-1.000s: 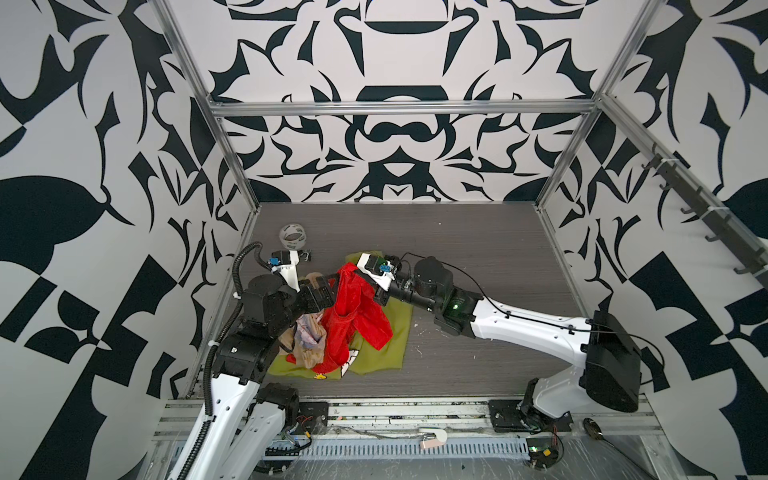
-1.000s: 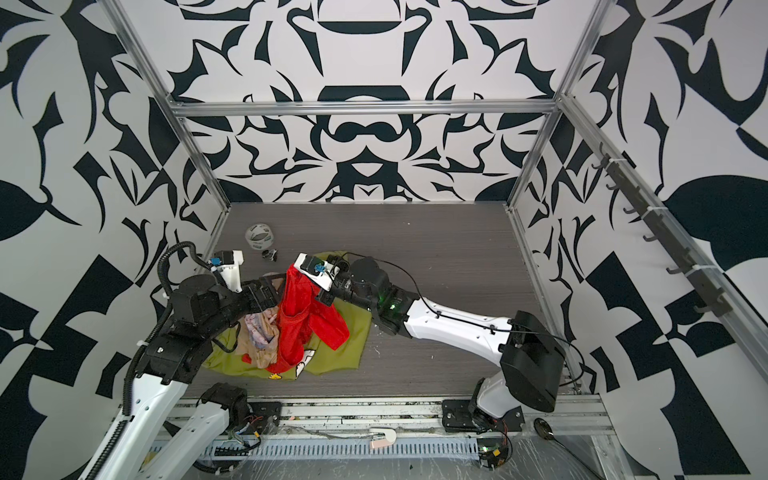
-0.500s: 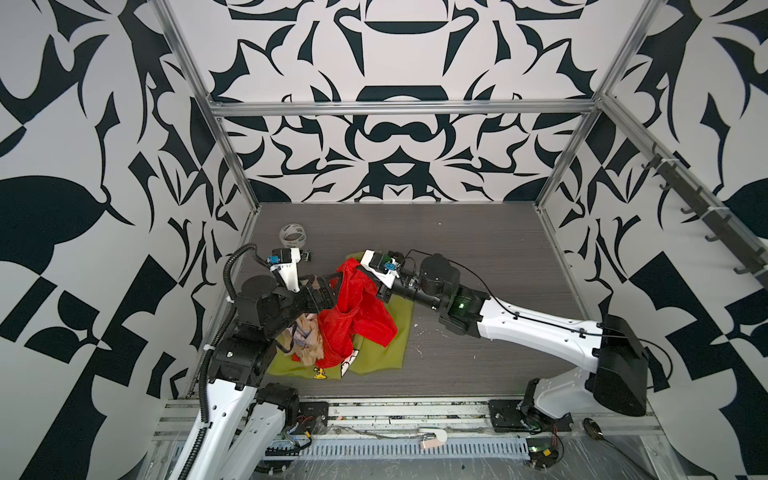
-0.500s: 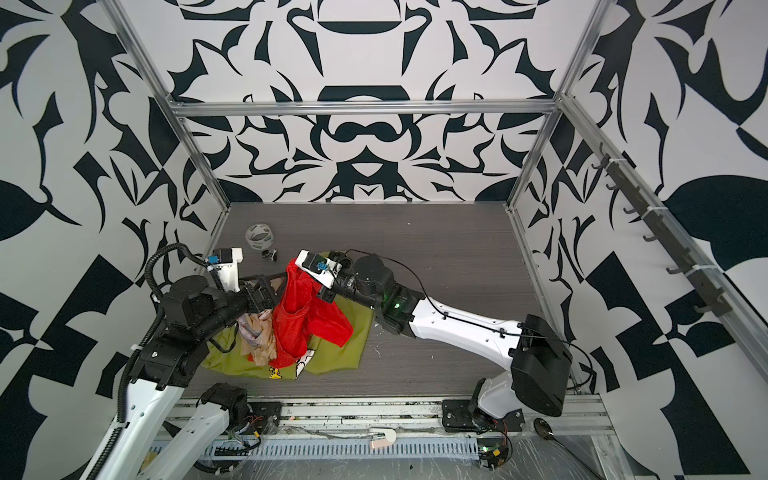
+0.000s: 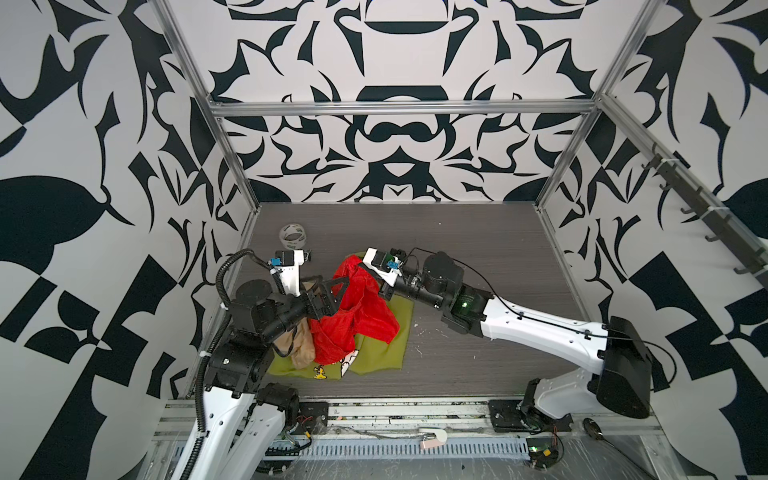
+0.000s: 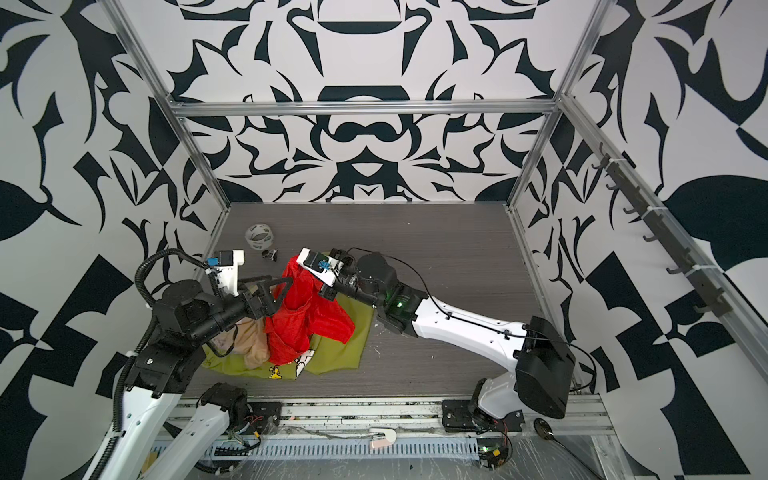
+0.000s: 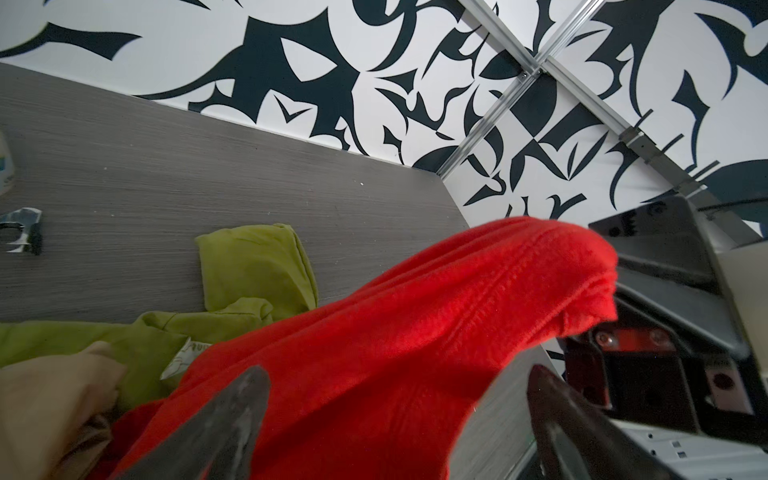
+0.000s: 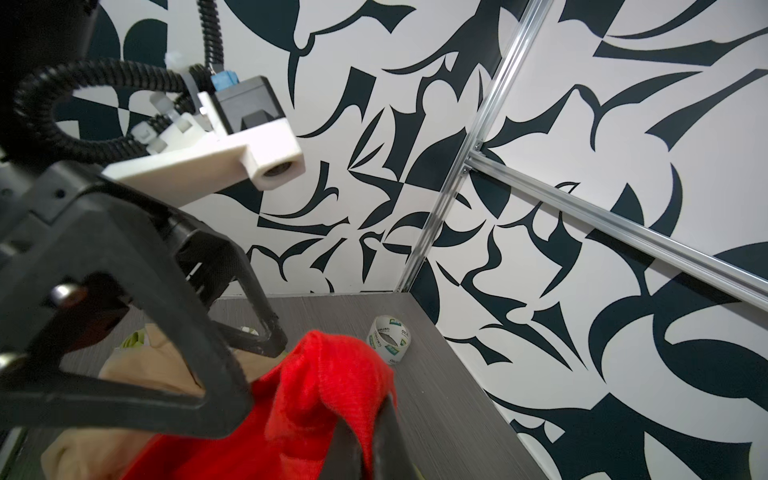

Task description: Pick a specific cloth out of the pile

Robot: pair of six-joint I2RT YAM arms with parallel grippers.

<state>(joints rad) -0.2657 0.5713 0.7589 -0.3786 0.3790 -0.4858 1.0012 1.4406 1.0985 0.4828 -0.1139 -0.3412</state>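
Observation:
The hanging edge (image 7: 444, 424) is in the gap between the left gripper's fingers, clear of the beige cloth, so the left gripper should carry on moving onto the red cloth (image 5: 353, 299) until its fingers close.
The red cloth (image 5: 359, 309) (image 6: 301, 316) hangs lifted above the pile, its lower part draped over the olive-green shirt (image 5: 388, 353) (image 6: 332, 353) and the beige cloth (image 5: 301, 343) (image 6: 253, 345). My right gripper (image 8: 370, 419) (image 5: 374, 280) is shut on the top fold of the red cloth (image 8: 332, 386). My left gripper (image 7: 399, 372) (image 5: 337, 296) is open. Its two fingers stand wide apart on either side of the red cloth (image 7: 415, 328), which fills the gap between them.
A roll of tape (image 5: 293, 235) (image 8: 388, 338) stands near the back left corner, with a small metal clip (image 6: 270, 254) (image 7: 20, 237) beside it. Patterned walls close in on three sides. A rail of hooks (image 5: 706, 216) runs along the right wall.
The right gripper has shifted slightly back with the red cloth, which now hangs wider. The left gripper has edged forward, still open, so the cloth sits between its fingers.

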